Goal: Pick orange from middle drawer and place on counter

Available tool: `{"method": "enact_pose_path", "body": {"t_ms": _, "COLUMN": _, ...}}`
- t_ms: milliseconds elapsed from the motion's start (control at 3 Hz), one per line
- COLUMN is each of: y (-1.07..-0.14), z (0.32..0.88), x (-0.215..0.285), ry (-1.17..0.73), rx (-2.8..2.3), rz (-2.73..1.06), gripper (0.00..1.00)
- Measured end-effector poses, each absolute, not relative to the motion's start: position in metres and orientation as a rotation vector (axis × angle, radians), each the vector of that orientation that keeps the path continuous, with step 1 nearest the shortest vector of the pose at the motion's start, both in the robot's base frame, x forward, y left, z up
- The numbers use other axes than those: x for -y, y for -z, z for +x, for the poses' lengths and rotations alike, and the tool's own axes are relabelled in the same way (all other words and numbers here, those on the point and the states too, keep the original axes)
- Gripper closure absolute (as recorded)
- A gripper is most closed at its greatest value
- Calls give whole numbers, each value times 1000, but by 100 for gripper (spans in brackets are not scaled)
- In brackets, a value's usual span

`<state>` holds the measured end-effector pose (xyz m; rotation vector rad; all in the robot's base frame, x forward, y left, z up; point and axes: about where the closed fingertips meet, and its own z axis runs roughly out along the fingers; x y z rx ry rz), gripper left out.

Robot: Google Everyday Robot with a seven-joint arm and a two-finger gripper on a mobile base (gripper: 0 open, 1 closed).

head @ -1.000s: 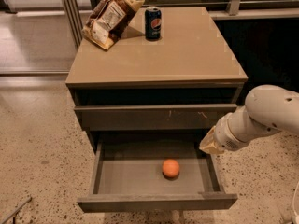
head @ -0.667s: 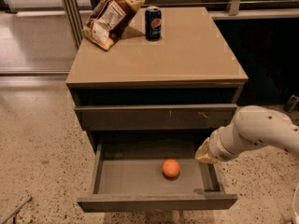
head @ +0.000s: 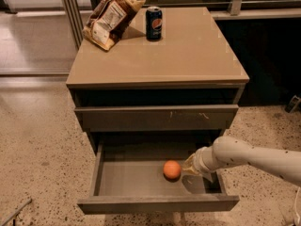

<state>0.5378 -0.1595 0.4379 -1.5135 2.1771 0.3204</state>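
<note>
The robot gripper's fingertips sit (head: 180,166) just beside the orange, so next the gripper opens, reaches farther over the orange (head: 171,170) and closes around it before lifting.
The orange (head: 172,169) lies on the flat grey floor of the open middle drawer (head: 157,204), right of its centre. My gripper (head: 187,166) is down inside the drawer, right beside the orange on its right, at the end of my white arm, which reaches in from the right. The counter (head: 193,51) is the tan top of the cabinet, above the drawers.
A brown chip bag (head: 110,15) and a blue soda can (head: 154,23) stand at the back left of the counter. A closed drawer front with pale scratch marks (head: 155,118) sits above the open drawer. Speckled floor surrounds the cabinet. A dark wall is on the right.
My arm has moved left and down from the drawer's right edge into the drawer, bringing the gripper up against the orange. The orange has not moved.
</note>
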Motion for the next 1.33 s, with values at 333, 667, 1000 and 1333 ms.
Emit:
{"method": "enact_pose_path", "body": {"t_ms": 333, "y": -439, "z": 538, "x": 160, "ry": -319, "rx": -2176, "rz": -1513, "gripper": 100}}
{"method": "enact_pose_path", "body": {"t_ms": 667, "y": -439, "z": 536, "x": 159, "ry": -326, "rx": -2160, "rz": -1507, "gripper": 81}}
{"method": "enact_pose_path", "body": {"t_ms": 1000, "y": -436, "z": 540, "x": 155, "ry": -347, "rx": -2131, "rz": -1494, "gripper": 58}}
{"method": "enact_pose_path", "body": {"t_ms": 1333, "y": -431, "z": 547, "x": 150, "ry": -377, "rx": -2106, "rz": -1481, "gripper": 34}}
